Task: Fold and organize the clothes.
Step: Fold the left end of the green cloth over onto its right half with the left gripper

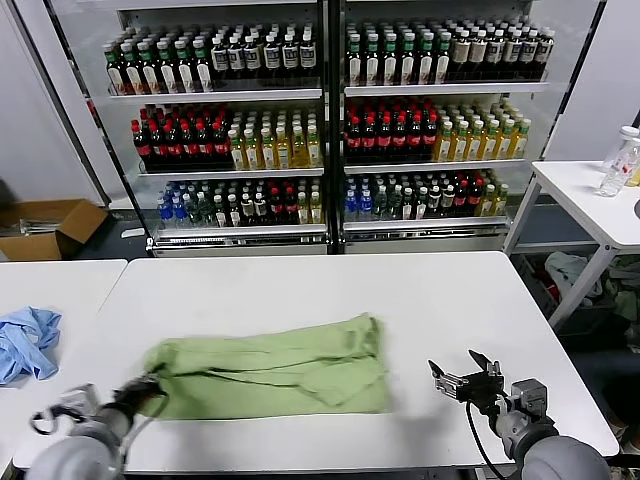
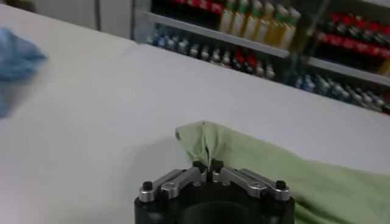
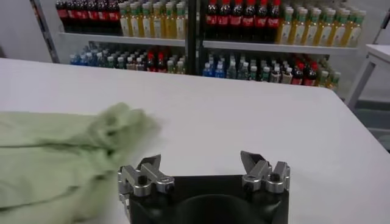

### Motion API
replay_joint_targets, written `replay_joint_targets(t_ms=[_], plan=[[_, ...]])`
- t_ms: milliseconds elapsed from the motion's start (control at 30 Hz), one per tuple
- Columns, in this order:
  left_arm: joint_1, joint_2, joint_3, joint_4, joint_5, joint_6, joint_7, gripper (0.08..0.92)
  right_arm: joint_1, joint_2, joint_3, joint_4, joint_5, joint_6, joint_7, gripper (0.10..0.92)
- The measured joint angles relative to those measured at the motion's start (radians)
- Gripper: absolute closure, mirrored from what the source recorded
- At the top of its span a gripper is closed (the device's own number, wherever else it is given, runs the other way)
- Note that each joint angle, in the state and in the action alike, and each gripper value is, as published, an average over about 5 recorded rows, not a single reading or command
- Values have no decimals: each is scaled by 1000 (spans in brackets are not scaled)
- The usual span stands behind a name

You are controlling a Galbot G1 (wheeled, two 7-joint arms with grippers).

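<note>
The light green polo shirt is stretched out long to its held end [image 1: 163, 372], so next my left gripper brings that end back and folds it over the polo shirt's middle [image 1: 272, 376].
The light green polo shirt [image 1: 275, 368] lies bunched and partly folded across the middle of the white table [image 1: 300, 285]. Its collar, buttons and print are hidden. My left gripper [image 1: 150, 384] is shut on the shirt's left corner at the table's front left; the left wrist view shows the pinched fabric [image 2: 204, 143] between the closed fingertips of that gripper [image 2: 208, 165]. My right gripper [image 1: 462, 375] is open and empty, just right of the shirt near the front edge. In the right wrist view that gripper [image 3: 201, 163] stands wide apart, with the shirt [image 3: 61, 152] off to one side.
A light blue garment [image 1: 25, 340] lies on the adjoining table at the left. A drinks cooler [image 1: 325, 120] with shelves of bottles stands behind the table. A small white side table [image 1: 590, 195] with bottles is at the right. A cardboard box [image 1: 45, 228] sits on the floor at left.
</note>
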Motion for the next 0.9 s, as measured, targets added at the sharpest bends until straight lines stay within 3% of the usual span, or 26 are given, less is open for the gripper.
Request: replay_joint_targets(t_ms=[167,333,533,700,900], plan=[[-6,25,-82,-12,-115,-2,-6,902,-5,3,-2,0,-6,2,1,203],[-15,-13,-62,-80,-204,-10,-6,902,-10,6,-3,-2,-12,4,2,203],[-47,-116,85,-145,-230,-27,-4,902,-10,5,-4,-7,-16,8,2,203],[-97,-196,239,-128,-186,-41,5,902,2,-2,-14,-17,-17,15,2,203],[-165,-246,388,-57,-66,-47,23,800,20,-6,-23,-28,-17,22,-1,203]])
